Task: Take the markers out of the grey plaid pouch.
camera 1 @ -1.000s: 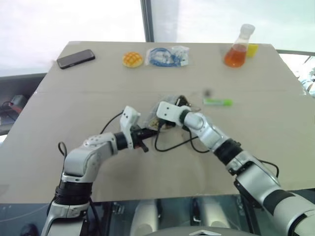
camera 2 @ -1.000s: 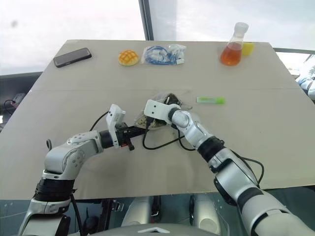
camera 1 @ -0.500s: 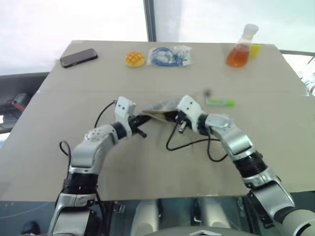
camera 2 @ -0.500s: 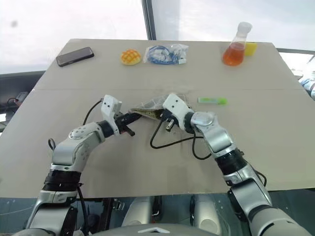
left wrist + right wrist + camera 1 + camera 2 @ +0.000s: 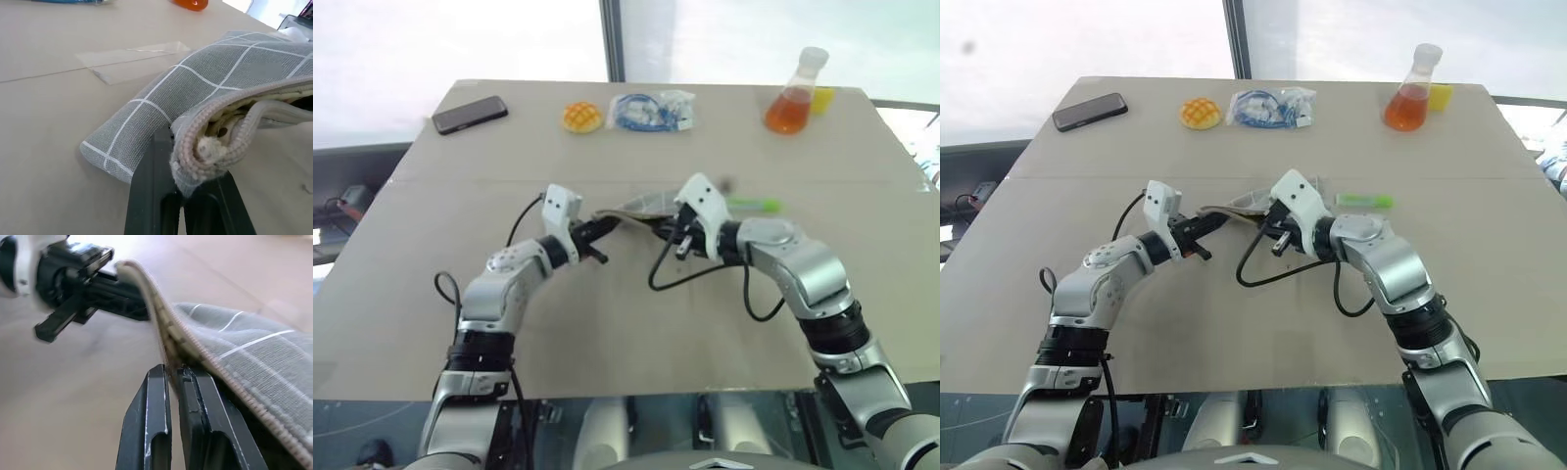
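The pouch's opening [image 5: 244, 105] gapes only slightly along the zip edge, so my left gripper should tilt the pouch's end [image 5: 195, 159] to open the pouch before my right gripper reaches inside.
The grey plaid pouch [image 5: 636, 208] hangs a little above the table, stretched between both grippers. My left gripper [image 5: 605, 227] is shut on its left end, where the zip's edge bunches between the fingers [image 5: 156, 196]. My right gripper [image 5: 664, 223] is shut on the pouch's zip edge [image 5: 166, 328] further right. The pouch's mouth gapes slightly in the left wrist view; what it holds is hidden. One marker, a light-green highlighter [image 5: 751, 205], lies on the table just right of the right wrist.
Along the far edge lie a black phone [image 5: 470, 115], a yellow bun-like object [image 5: 578, 117], a clear bag with blue cable [image 5: 651, 111] and a flask of orange liquid [image 5: 790, 98]. A black cable [image 5: 690, 274] loops below the right wrist.
The right gripper rose, rolled and drew back to the right, closing on the pouch's zip edge. The pouch came up off the table. The left gripper pushed forward a little, still gripping.
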`<state>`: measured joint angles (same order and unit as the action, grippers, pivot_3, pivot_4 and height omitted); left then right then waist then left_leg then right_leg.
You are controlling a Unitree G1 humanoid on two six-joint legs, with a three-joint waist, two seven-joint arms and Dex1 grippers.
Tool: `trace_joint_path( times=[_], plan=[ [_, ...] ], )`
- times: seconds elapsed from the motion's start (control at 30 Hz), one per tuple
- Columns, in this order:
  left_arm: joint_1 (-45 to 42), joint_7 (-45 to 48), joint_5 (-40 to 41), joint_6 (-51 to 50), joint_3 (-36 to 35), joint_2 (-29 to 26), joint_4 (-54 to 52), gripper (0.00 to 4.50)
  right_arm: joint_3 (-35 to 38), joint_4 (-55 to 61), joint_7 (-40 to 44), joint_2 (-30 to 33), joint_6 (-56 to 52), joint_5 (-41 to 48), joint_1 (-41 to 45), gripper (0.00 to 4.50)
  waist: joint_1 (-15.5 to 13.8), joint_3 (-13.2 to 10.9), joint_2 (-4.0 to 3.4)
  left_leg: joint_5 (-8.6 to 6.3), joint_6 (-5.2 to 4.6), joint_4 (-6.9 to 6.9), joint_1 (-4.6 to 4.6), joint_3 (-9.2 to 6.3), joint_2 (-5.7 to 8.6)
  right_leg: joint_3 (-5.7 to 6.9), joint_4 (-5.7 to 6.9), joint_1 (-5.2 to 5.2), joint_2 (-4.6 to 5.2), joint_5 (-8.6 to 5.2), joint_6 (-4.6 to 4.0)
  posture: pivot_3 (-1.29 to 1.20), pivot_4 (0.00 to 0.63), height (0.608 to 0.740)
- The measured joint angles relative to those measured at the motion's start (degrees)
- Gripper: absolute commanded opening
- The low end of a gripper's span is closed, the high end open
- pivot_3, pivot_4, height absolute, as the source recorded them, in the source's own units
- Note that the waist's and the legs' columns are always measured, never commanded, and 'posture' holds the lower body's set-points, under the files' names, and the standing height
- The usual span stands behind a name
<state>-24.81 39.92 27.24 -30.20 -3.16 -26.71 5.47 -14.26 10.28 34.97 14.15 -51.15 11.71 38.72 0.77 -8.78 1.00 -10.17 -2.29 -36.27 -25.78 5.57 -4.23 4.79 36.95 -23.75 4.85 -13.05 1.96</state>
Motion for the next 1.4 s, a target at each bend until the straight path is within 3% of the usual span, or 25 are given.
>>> trace_joint_path(
  times=[0.17,0.23,0.43,0.5,0.53,0.57,0.63,0.73,0.83,1.1,1.17,1.3,1.4],
  plan=[
    [1.94,4.41,1.12,-2.59,0.47,-2.17,-2.67,0.0,13.05,-7.77,-7.25,-11.07,-6.16,6.99,1.42,1.19,0.09,0.0,-0.01,0.0,0.01,0.04,-0.02,0.13,-0.03,0.01,0.01,0.0,-0.03,0.01,-0.01,0.0,0.15,0.74],
    [2.39,5.58,1.62,-3.19,0.43,-2.34,-2.71,0.0,14.12,-9.35,-8.58,-11.82,-7.05,7.69,2.15,1.19,0.05,0.0,-0.01,0.0,0.01,0.04,-0.04,0.15,-0.01,0.02,-0.01,-0.01,-0.02,0.01,-0.01,0.0,0.15,0.74],
    [2.95,9.26,6.96,-9.17,-0.29,-2.93,-3.89,0.0,7.56,-12.8,-10.68,-8.04,-3.47,2.58,2.41,1.19,0.17,-0.01,-0.02,0.0,0.0,0.04,-0.04,0.04,0.0,-0.02,-0.03,-0.04,0.03,0.0,0.0,0.0,0.15,0.74],
    [0.31,9.07,15.86,-22.28,-4.28,-3.27,-1.12,0.0,-0.26,-13.05,-8.11,-3.9,0.56,-0.96,3.59,1.19,0.32,-0.09,-0.02,0.0,0.0,0.03,-0.04,-0.07,-0.03,-0.02,0.03,-0.08,-0.05,-0.07,0.12,0.0,0.15,0.74],
    [-0.16,9.05,16.9,-24.04,-4.95,-3.56,-0.63,0.0,-1.29,-12.94,-7.48,-3.31,1.17,-1.42,4.07,1.73,0.36,-0.09,-0.02,0.01,0.0,0.03,-0.04,-0.07,-0.03,-0.03,0.02,-0.08,-0.06,-0.1,0.16,0.0,0.15,0.74],
    [-1.29,9.15,19.06,-27.59,-6.13,-4.35,0.64,0.0,-3.45,-12.24,-6.28,-1.85,2.56,-2.48,5.06,1.87,0.36,-0.09,-0.02,0.0,0.0,0.02,-0.04,-0.08,-0.03,-0.03,0.03,-0.08,-0.06,-0.11,0.18,0.0,0.15,0.74],
    [-3.31,9.64,20.63,-30.85,-7.35,-5.48,2.89,0.0,-3.53,-10.24,-3.49,-0.21,2.61,-1.6,5.85,2.75,0.35,-0.09,-0.01,0.0,0.0,0.03,-0.05,-0.08,-0.02,-0.03,0.01,-0.07,-0.07,-0.09,0.16,0.0,0.15,0.74],
    [-6.75,9.48,20.06,-30.37,-8.66,-5.95,7.36,0.0,0.14,-4.15,2.36,0.55,0.26,5.63,4.67,2.75,-0.02,-0.09,0.01,0.0,0.0,0.04,-0.07,-0.06,0.01,0.01,-0.03,-0.02,-0.07,0.0,0.01,0.0,0.15,0.74],
    [-8.37,9.1,20.12,-30.59,-9.62,-5.89,9.34,0.0,1.31,-1.96,3.47,1.55,-0.19,7.53,3.67,2.75,-0.02,-0.09,0.03,0.0,0.0,0.03,-0.08,-0.02,0.02,0.0,-0.06,-0.02,-0.03,0.0,0.01,0.0,0.15,0.74],
    [-9.3,9.57,21.49,-34.61,-9.81,-5.47,9.35,0.0,-6.67,-7.54,-1.9,3.12,6.01,-3.34,5.52,2.75,0.3,-0.1,0.03,0.01,0.01,0.03,-0.06,0.0,-0.01,-0.02,0.0,-0.08,-0.05,0.0,0.01,0.0,0.15,0.74],
    [-9.33,9.32,21.76,-35.74,-9.88,-5.57,9.27,0.0,-3.15,-10.56,-4.27,-2.06,2.89,-1.89,6.5,2.75,0.35,-0.1,0.05,0.01,0.01,0.04,-0.07,0.0,-0.01,-0.03,0.02,-0.08,-0.07,0.0,0.0,0.0,0.15,0.74],
    [-9.26,8.97,21.72,-35.94,-9.79,-5.6,7.45,0.0,9.29,-11.32,-5.07,-12.09,-8.15,10.14,6.94,2.75,0.07,-0.1,0.05,0.02,0.05,0.05,-0.12,0.05,-0.01,0.03,0.02,-0.05,-0.09,0.02,-0.01,0.0,0.15,0.74],
    [-8.78,8.9,21.31,-35.7,-9.76,-5.69,6.78,0.0,12.29,-10.52,-4.09,-12.32,-12.35,14.56,6.3,2.75,-0.17,-0.1,0.05,0.0,0.01,0.04,-0.17,0.08,0.04,0.1,-0.08,-0.02,0.04,0.01,-0.01,0.0,0.15,0.74]
  ],
)
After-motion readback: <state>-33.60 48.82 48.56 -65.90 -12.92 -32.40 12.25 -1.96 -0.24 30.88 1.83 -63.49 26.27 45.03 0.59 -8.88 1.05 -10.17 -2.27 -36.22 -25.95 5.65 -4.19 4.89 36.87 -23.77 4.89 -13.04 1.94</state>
